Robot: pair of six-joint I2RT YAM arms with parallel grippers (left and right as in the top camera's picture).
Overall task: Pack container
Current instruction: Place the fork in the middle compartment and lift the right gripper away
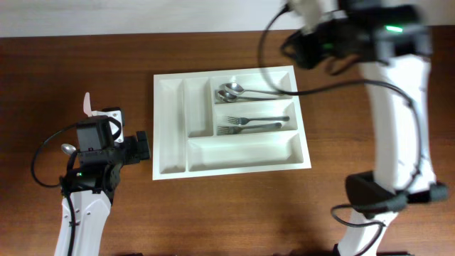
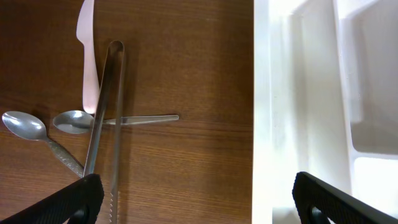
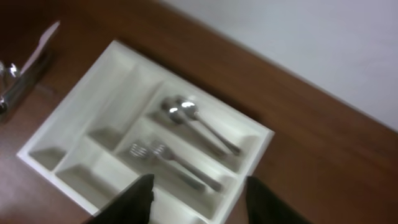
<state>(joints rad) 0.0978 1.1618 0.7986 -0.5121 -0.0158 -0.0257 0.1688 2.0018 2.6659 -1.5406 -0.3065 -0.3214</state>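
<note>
Next, my left gripper picks up the tongs by their bent end (image 2: pixel 116 46) and carries them into the container first, because the tongs are lying across the spoon's handle (image 2: pixel 110 121).
The white five-compartment container (image 1: pixel 170 128) lies mid-table. Its top long compartment holds two spoons (image 1: pixel 231 90), and the middle one holds two forks (image 1: pixel 245 124). The bottom long one and both narrow ones look empty. My left gripper (image 1: pixel 142 146) is open and empty, well above the wood just left of the container. In the left wrist view the gripper (image 2: pixel 199 193) straddles bare table and the container's left rim (image 2: pixel 264 93). My right gripper (image 1: pixel 291 50) hovers high above the container's far right corner. In the right wrist view it (image 3: pixel 199 193) is open and empty over the container (image 3: pixel 81 118).
Left of the container lie a white plastic knife (image 2: pixel 87 56), metal tongs (image 2: pixel 106 118) and two spoons (image 2: pixel 25 127) (image 2: pixel 78 120). The tongs cross over one spoon. In the overhead view most of these are hidden under the left arm; the knife (image 1: pixel 88 105) shows.
</note>
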